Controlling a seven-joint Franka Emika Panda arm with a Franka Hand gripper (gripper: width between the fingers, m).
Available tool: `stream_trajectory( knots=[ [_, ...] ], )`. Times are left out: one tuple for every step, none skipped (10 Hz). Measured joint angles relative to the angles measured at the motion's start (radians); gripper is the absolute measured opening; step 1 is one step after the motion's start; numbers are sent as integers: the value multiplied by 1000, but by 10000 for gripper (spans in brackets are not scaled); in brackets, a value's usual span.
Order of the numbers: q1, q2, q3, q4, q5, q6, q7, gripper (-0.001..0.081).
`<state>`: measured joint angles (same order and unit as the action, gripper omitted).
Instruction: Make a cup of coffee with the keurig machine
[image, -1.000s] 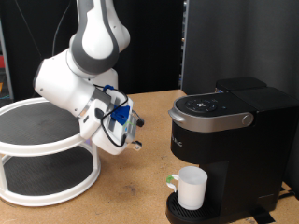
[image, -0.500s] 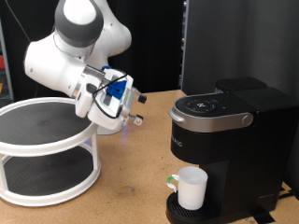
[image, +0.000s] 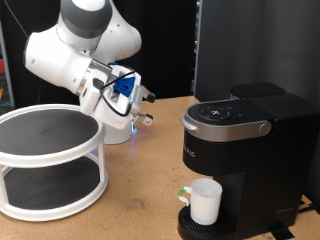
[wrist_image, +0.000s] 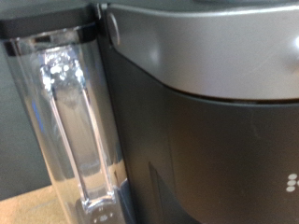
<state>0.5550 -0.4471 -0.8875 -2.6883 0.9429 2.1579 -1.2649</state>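
I should go up, point down and come over the top buttons, because my gripper faces the keurig machine's upright body but the machine's buttons face up.
The keurig machine stands at the exterior view's right with its grey-rimmed lid down. The cup, a white mug, sits on the machine's drip tray under the spout. My gripper hangs in the air to the exterior view's left of the machine, well apart from it and above the table. Nothing shows between its fingers. The wrist view shows only the machine's dark body and its clear water tank; the fingers do not show there.
A white two-tier round shelf stands at the exterior view's left, under the arm. A small green tag shows on the cup's handle. A tall black panel stands behind the machine.
The arm has swung up and towards the exterior view's top left, away from the table. The gripper now points towards the machine. The cup and machine have not moved.
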Motion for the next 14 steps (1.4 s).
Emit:
stream_trajectory(
  knots=[
    [-4, -4, 20, 4, -14, 8, 27, 802],
    [-10, -13, 40, 12, -38, 8, 60, 802],
    [-16, -26, 60, 22, -62, 1, 97, 802],
    [-23, -42, 73, 32, -81, -14, 126, 802],
    [-31, -63, 83, 41, -97, -34, 149, 802],
    [-41, -87, 90, 48, -110, -53, 168, 802],
    [-51, -112, 93, 56, -120, -78, 186, 802],
    [-61, -137, 97, 60, -122, -88, 206, 802],
    [-70, -158, 98, 63, -124, -109, 224, 802],
    [-78, -172, 98, 62, -126, -122, 236, 802],
    [-78, -169, 99, 61, -131, -122, 236, 802],
    [-84, -156, 112, 63, -230, -127, 266, 802],
    [-89, -134, 140, 74, -342, -151, 319, 802],
    [-89, -107, 165, 95, -443, -189, 365, 802]
  ],
)
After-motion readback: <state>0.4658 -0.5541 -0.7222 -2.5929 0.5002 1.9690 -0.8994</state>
